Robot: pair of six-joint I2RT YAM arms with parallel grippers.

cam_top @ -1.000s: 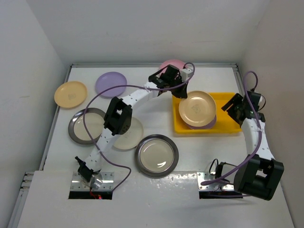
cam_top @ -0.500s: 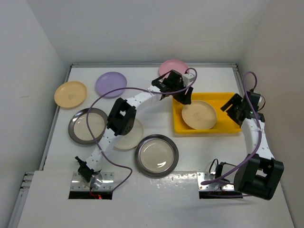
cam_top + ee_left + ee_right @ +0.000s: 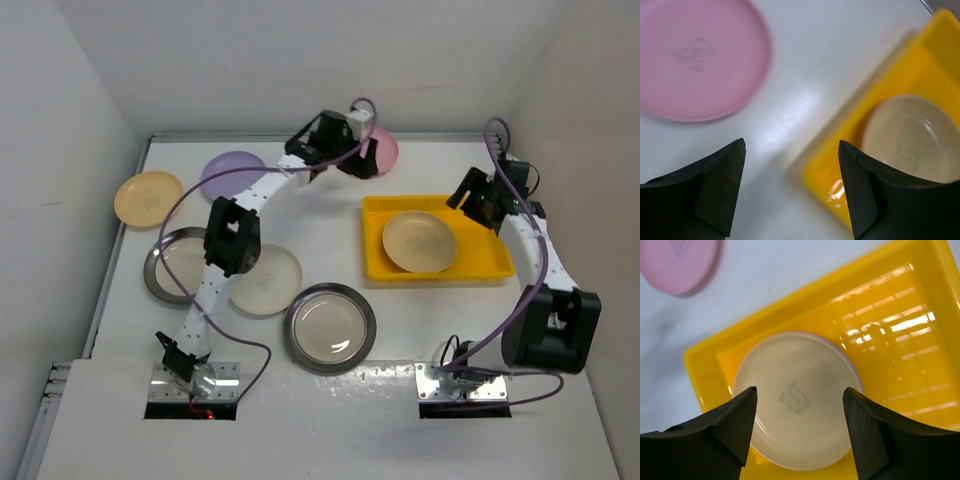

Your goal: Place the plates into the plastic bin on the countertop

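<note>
The robot's left gripper is over the pink plate (image 3: 386, 147) and blocks the right gripper, so next the left gripper should swing left before the right gripper takes the plate's rim (image 3: 395, 161).
A pale orange plate (image 3: 420, 240) lies in the yellow plastic bin (image 3: 375, 262), on top of a lilac plate whose rim (image 3: 852, 367) just shows. My left gripper (image 3: 360, 160) hangs open and empty between the pink plate (image 3: 695, 55) and the bin's far left corner (image 3: 855, 130). My right gripper (image 3: 800, 390) is open above the pale orange plate (image 3: 800, 435), holding nothing. On the white countertop lie a lilac plate (image 3: 232, 175), a pale orange plate (image 3: 148, 197), a cream plate (image 3: 268, 282) and two steel-rimmed plates (image 3: 172, 265) (image 3: 330, 327).
White walls close in the countertop on the left, back and right. The pink plate (image 3: 388, 148) lies near the back wall, partly under my left gripper. The left arm's purple cable loops over the steel-rimmed plate on the left. The right half of the bin floor (image 3: 900, 335) is bare.
My left gripper opened and let the pale orange plate drop flat into the bin, then drew back and left toward the pink plate. My right gripper swung further back over the bin.
</note>
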